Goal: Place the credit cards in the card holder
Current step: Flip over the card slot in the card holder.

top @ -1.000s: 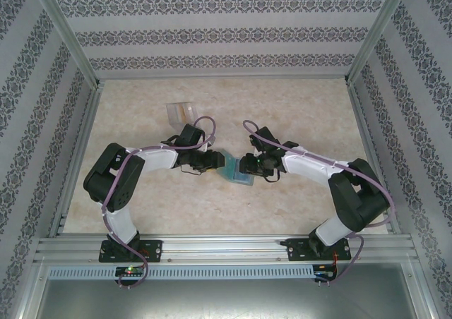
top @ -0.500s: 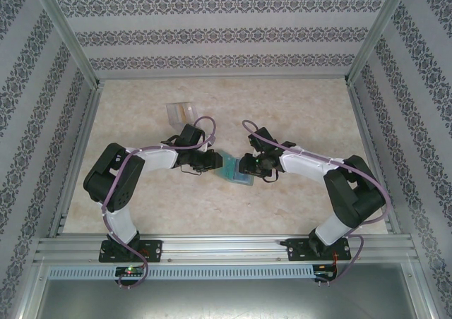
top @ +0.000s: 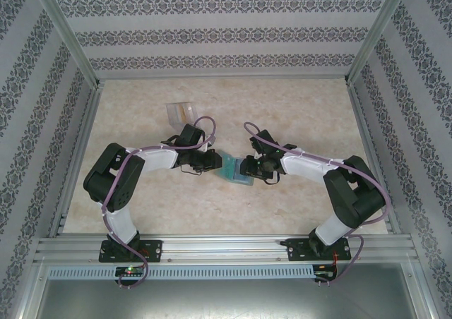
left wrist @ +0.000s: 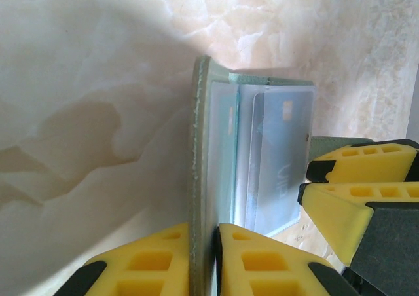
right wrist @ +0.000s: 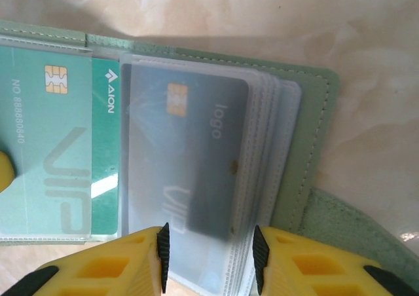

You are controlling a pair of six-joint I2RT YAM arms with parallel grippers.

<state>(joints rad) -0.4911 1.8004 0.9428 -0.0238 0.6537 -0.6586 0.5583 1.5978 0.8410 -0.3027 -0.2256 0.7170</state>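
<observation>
I should turn the grey-blue card's sleeve (right wrist: 186, 142) over with my right gripper and open my left gripper to clamp it with the cover flap (left wrist: 200, 171), because that sleeve covers the sleeves beneath.
The grey-green card holder (right wrist: 308, 139) lies open on the marble table between both arms (top: 236, 171). A green chip card (right wrist: 59, 145) sits in its left clear sleeve. A grey-blue credit card (right wrist: 206, 152) sits inside the stack of clear sleeves, also seen in the left wrist view (left wrist: 281, 158). My left gripper (left wrist: 204, 260) is shut on the holder's cover flap (left wrist: 198, 145), which stands up on edge. My right gripper (right wrist: 209, 247) is open, its pads apart over the near edge of the sleeves and the grey-blue card. Its yellow fingers (left wrist: 357, 201) hover above that card.
A clear plastic box (top: 182, 112) stands behind the left arm toward the back. Patterned walls and metal posts enclose the table (top: 296, 107) on three sides. Bare marble lies around the holder.
My left gripper has closed onto the holder's cover flap. The right gripper has shifted slightly at the sleeves, its jaws about as wide as before.
</observation>
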